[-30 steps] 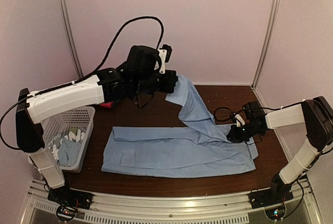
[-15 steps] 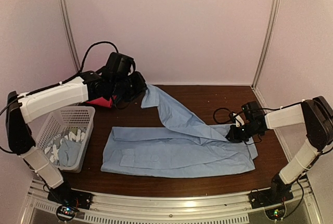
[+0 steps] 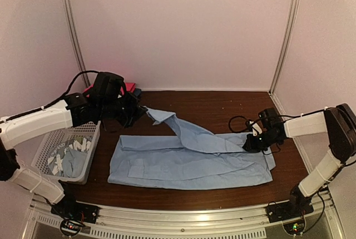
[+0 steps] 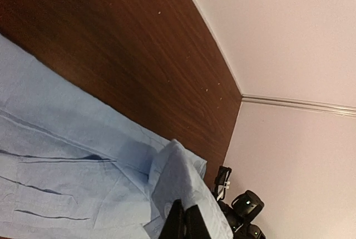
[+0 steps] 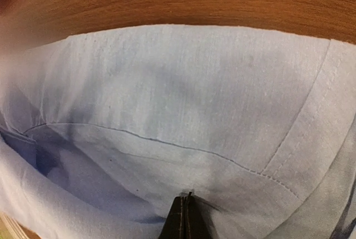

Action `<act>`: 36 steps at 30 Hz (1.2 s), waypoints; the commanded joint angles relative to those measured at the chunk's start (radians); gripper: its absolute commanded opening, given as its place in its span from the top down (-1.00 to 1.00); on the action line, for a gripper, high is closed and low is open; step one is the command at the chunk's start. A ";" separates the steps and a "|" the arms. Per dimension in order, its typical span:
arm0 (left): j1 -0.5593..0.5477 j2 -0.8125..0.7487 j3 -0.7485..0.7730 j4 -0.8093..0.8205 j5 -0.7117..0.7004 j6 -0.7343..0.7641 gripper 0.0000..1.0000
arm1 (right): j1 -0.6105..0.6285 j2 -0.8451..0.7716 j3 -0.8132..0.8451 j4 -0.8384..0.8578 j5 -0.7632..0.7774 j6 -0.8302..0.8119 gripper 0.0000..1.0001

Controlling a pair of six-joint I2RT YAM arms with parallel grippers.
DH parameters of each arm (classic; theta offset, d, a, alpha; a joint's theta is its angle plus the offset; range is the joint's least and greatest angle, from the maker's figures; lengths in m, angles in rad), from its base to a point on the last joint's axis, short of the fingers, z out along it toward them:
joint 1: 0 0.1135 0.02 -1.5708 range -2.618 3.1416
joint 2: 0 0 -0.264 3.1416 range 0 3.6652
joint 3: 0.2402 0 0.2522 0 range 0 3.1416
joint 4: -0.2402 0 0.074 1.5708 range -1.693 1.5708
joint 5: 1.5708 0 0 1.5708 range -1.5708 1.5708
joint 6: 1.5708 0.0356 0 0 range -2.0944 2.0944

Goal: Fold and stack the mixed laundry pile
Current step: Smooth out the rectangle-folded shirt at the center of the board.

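My left gripper should hand the sleeve (image 3: 186,130) by its end (image 3: 158,115) to my right gripper and then grip it again, because the sleeve runs bunched and slanted past the shirt's back edge.
A large plain light blue shirt (image 3: 183,167) lies flat along the middle of the dark wooden table (image 3: 222,103). One sleeve (image 3: 192,133) stretches from its right end up to the back left. My left gripper (image 3: 142,111) is shut on the sleeve end, well above the table; the left wrist view shows the cloth (image 4: 178,175) rising into the closed fingers (image 4: 179,225). My right gripper (image 3: 248,145) sits on the shirt's right end, with its tips (image 5: 187,208) shut on a small pucker of fabric (image 5: 167,83). More light blue garments, one with white print (image 3: 75,145), lie in the basket.
A white perforated basket (image 3: 93,150) stands at the left near edge of the table. A magenta cloth (image 3: 129,87) lies at the back left, behind the left arm. Pale walls close in the table at the back and sides. A black cable (image 3: 239,121) loops beside the right wrist.
My left arm has swung down and to the left with the sleeve, from high at the back to somewhat lower, still well above the table. The sleeve now slopes across the shirt. The right gripper has stayed put.
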 commanded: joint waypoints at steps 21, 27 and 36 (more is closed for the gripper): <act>-0.141 -0.089 -0.222 0.215 0.214 -0.036 1.00 | 0.321 -0.442 -0.029 0.189 0.081 -0.092 -0.11; -0.142 0.015 -0.194 0.414 0.245 -0.167 1.00 | 0.512 -0.441 0.027 0.274 0.218 -0.187 -0.30; -0.142 0.099 -0.135 0.550 0.238 -0.243 1.00 | 0.835 -0.374 0.012 0.474 0.514 -0.380 -0.36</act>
